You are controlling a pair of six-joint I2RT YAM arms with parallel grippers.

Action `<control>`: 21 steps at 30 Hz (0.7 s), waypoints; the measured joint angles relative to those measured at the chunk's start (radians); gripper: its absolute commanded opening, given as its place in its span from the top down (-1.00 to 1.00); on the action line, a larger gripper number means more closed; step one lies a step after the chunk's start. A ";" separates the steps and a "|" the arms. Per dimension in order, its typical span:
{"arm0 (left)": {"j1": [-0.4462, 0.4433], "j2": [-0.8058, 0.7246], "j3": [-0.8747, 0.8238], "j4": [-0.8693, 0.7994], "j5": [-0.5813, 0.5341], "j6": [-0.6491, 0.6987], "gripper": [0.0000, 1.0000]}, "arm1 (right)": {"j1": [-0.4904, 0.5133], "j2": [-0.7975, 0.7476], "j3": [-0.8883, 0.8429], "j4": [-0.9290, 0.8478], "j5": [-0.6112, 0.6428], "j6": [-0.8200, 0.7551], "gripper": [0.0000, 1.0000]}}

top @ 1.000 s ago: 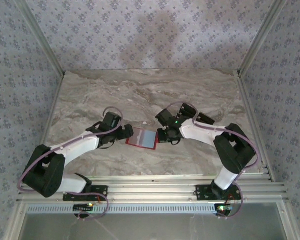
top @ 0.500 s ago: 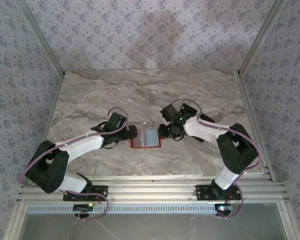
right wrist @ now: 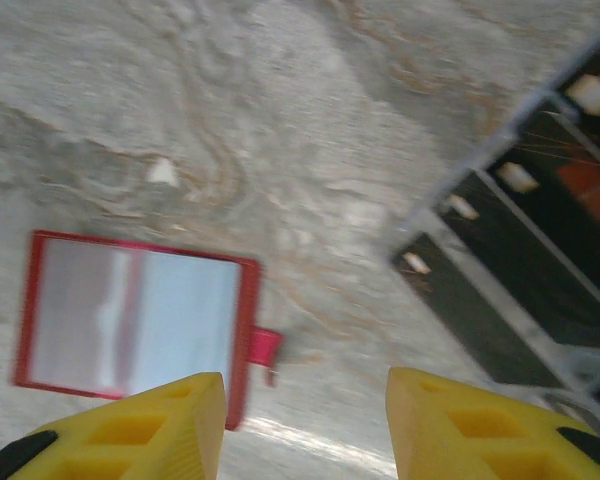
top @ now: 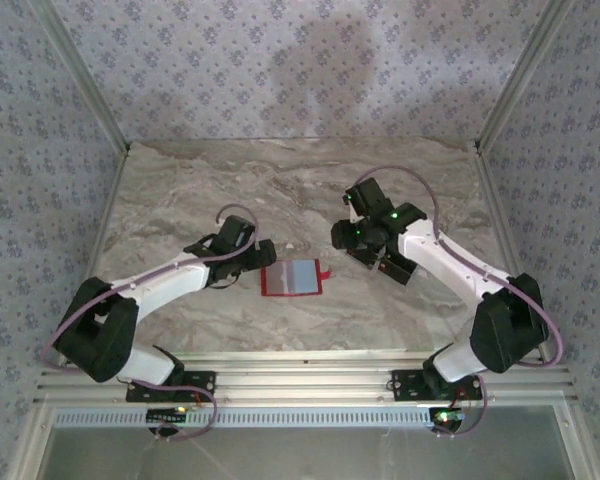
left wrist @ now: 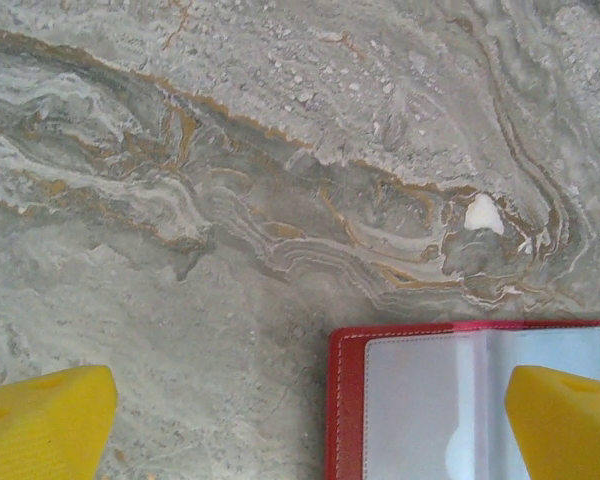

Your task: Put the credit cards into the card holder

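Observation:
My right gripper should keep moving closer until its open fingers straddle the credit card (right wrist: 468,318) nearest the card holder, as a gap (right wrist: 492,288) separates that card from the next one.
The card holder (top: 292,279) lies open and flat on the marble table (top: 230,180), grey-silver inside up, its red tab (top: 325,272) pointing right. My left gripper (top: 264,253) hovers at its left edge, jaws wide open. In the left wrist view the card holder (left wrist: 460,400) lies below the span of the open left gripper (left wrist: 305,425), its left part between the yellow fingertips (left wrist: 42,420). My right gripper (top: 343,236) is raised to the right of the holder, open and holding nothing. The right wrist view shows the card holder (right wrist: 130,312) blurred, left of the open right gripper (right wrist: 305,425). The credit cards are under my right arm.
Aluminium posts and patterned walls (top: 300,70) enclose the table on three sides. A metal rail (top: 300,385) runs along the near edge by the arm bases. The dark credit cards show in the right wrist view.
My right gripper has opened, let go of the card holder and swung back and to the right. The holder now lies flat and square, tab showing. The left gripper stayed open beside it.

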 measured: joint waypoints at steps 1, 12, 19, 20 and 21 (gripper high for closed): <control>0.000 0.002 0.005 0.000 0.000 0.000 -0.99 | -0.003 0.000 0.002 -0.018 0.020 -0.015 0.04; 0.000 0.024 0.026 0.003 0.001 0.004 -0.99 | -0.003 0.063 0.003 -0.076 0.155 -0.182 0.06; 0.000 0.031 0.026 0.005 0.008 0.005 -0.99 | 0.016 0.184 0.032 -0.087 0.257 -0.271 0.07; 0.000 0.031 0.026 0.005 0.009 0.006 -1.00 | 0.018 0.195 0.039 -0.087 0.268 -0.277 0.07; 0.000 0.031 0.026 0.008 0.009 0.007 -1.00 | 0.022 0.208 0.048 -0.087 0.280 -0.287 0.07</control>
